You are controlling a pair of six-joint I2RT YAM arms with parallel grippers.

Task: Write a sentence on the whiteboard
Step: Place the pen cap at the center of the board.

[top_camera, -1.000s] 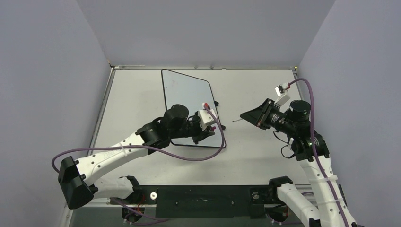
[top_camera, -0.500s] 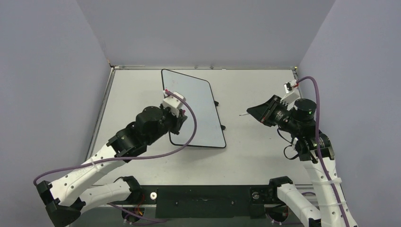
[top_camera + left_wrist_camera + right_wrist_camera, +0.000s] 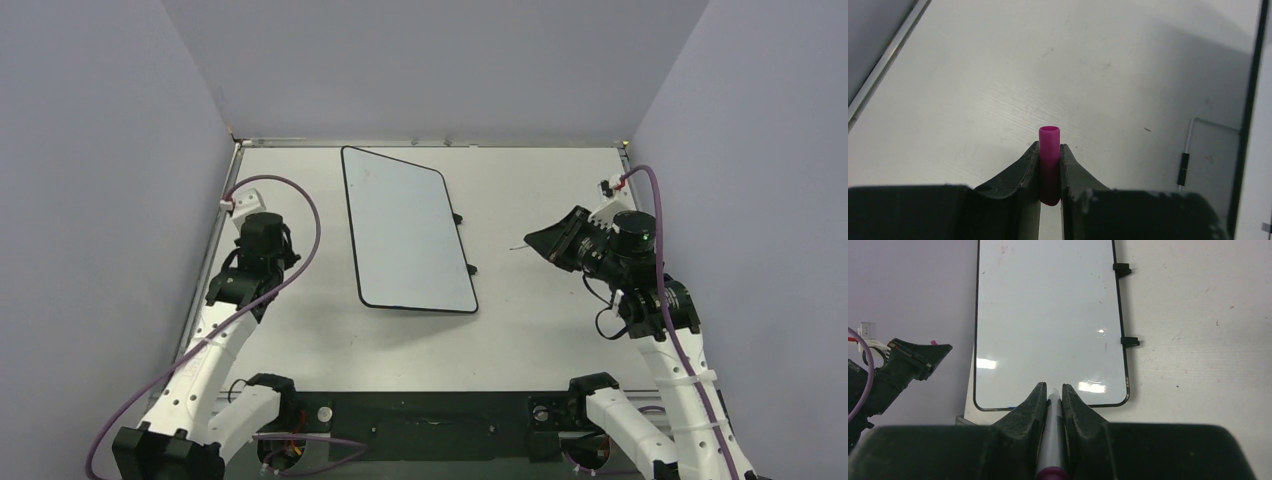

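The magenta pen cap [image 3: 1049,142] is hanging over clear table [image 3: 308,273] next to the whiteboard. My left gripper should go on lowering the cap until it is close to the table, then let go.
The whiteboard [image 3: 405,230] is propped up at a tilt on a wire stand in the middle of the table, glossy and blank. It also shows in the right wrist view [image 3: 1048,315]. No pink sentence is visible on it. My left gripper [image 3: 1049,150] is shut on a magenta pen cap [image 3: 1049,142], held above the bare table left of the board [image 3: 268,265]. My right gripper [image 3: 1054,390] is shut on the white marker pen [image 3: 1054,440], whose tip points at the board's near short edge. From above, it [image 3: 532,240] hovers right of the board.
The board's two black tabs [image 3: 458,216] stick out on its right long edge. A metal rail [image 3: 215,250] runs along the table's left side, next to the left wall. The left gripper shows in the right wrist view [image 3: 923,357].
My left arm has swung from over the board's near end out to the left side of the table. My right gripper has shifted slightly right and stays shut on the marker.
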